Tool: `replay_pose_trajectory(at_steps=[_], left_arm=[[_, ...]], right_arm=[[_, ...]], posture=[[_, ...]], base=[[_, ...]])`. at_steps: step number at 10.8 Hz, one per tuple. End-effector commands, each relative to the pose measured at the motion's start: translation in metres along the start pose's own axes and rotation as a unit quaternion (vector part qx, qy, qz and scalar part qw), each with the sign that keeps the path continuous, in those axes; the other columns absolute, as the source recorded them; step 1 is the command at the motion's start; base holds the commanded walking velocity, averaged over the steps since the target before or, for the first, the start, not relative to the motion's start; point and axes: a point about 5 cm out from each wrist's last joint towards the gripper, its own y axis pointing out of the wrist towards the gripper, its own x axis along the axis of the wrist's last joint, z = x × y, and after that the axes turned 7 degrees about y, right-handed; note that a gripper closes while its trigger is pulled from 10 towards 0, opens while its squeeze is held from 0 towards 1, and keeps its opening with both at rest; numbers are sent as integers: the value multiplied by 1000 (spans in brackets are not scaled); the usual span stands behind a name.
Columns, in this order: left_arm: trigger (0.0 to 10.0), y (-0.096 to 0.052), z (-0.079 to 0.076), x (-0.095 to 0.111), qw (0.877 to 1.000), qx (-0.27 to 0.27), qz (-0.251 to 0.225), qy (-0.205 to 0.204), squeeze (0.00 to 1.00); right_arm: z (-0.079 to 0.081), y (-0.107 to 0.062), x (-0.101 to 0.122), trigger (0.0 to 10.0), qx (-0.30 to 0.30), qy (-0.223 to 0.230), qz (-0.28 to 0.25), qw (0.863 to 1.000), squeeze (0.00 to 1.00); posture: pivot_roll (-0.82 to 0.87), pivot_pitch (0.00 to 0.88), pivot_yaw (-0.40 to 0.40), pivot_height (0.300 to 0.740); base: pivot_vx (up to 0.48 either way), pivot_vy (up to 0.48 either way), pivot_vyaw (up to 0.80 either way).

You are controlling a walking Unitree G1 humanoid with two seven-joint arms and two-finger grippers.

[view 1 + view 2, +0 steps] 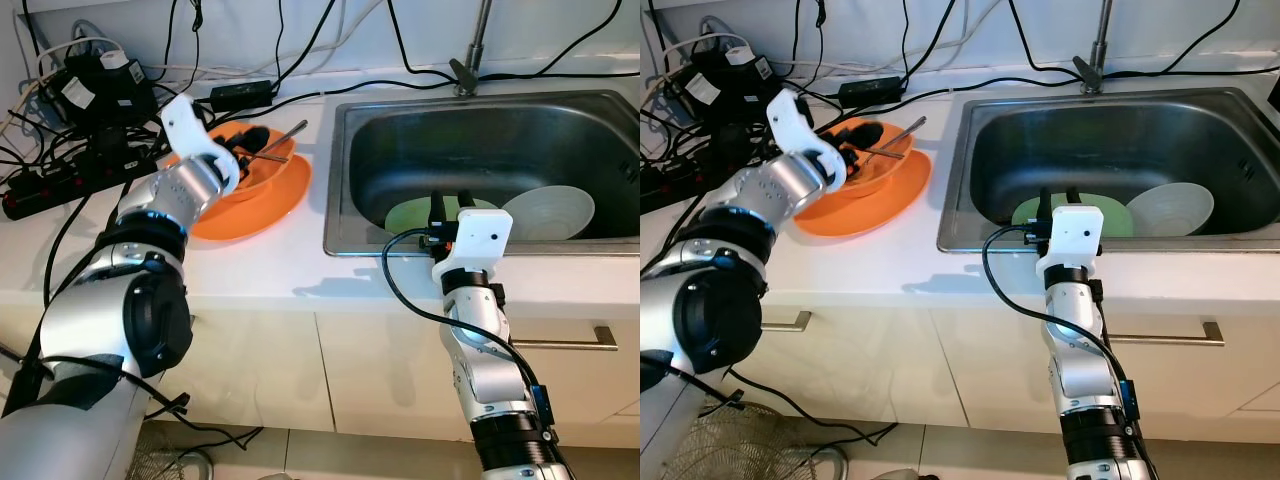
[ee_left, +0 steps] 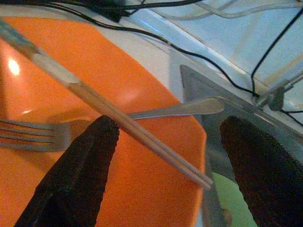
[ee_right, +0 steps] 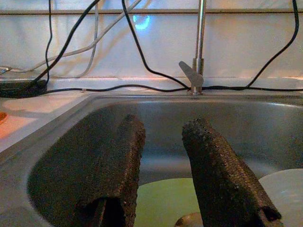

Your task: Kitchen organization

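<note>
I expect the chopsticks (image 2: 158,146) to come free and the fork to stay in the orange bowl when I lift, because the chopsticks lie across the top of the fork.
An orange bowl (image 1: 262,172) stands on an orange plate (image 1: 270,205) on the white counter, left of the sink (image 1: 500,140). In the bowl lie chopsticks (image 2: 94,101) and a metal fork (image 2: 189,108). My left gripper (image 1: 245,150) hovers just over the bowl, open, its fingers (image 2: 85,165) on either side of the chopsticks without touching them. My right gripper (image 1: 451,205) is open at the sink's front rim and points into the basin. Below it lies a green plate (image 1: 410,215), with a white bowl (image 1: 550,212) beside that.
Power strips, adapters and tangled black cables (image 1: 90,100) crowd the counter's back left. The faucet (image 1: 470,60) rises behind the sink. A drawer handle (image 1: 570,342) sits on the cabinet front beneath the counter edge.
</note>
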Motion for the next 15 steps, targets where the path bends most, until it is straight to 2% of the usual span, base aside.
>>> replay_pose_trajectory(at_steps=[1,5,8,9,10,12,15], left_arm=[[10000,2,-15,5,1000,-27,-1,5,0],[10000,7,-21,-19,999,-19,38,-10,0],[10000,5,-14,-13,1000,10,26,-9,0],[10000,4,-8,-4,999,33,-2,-24,0],[10000,4,-9,0,999,32,-13,-28,0],[10000,6,-18,1,999,21,-21,-39,0],[10000,11,-39,-4,999,-8,-18,-51,0]], right_arm=[[8,4,2,10000,13,3,-3,1000,0],[7,4,2,10000,9,3,-2,1000,0],[6,4,1,10000,5,3,-2,1000,0],[7,5,1,10000,6,4,-2,1000,0],[8,5,2,10000,7,6,-2,1000,0],[7,5,1,10000,5,7,-2,1000,0],[7,5,1,10000,3,6,-2,1000,0]], posture=[[11,0,142,740],[5,0,145,740],[9,0,147,740],[15,0,147,740],[15,0,146,740],[15,0,146,740],[9,0,147,740]], base=[[0,0,0],[0,0,0],[0,0,0],[0,0,0],[0,0,0],[0,0,0],[0,0,0]])
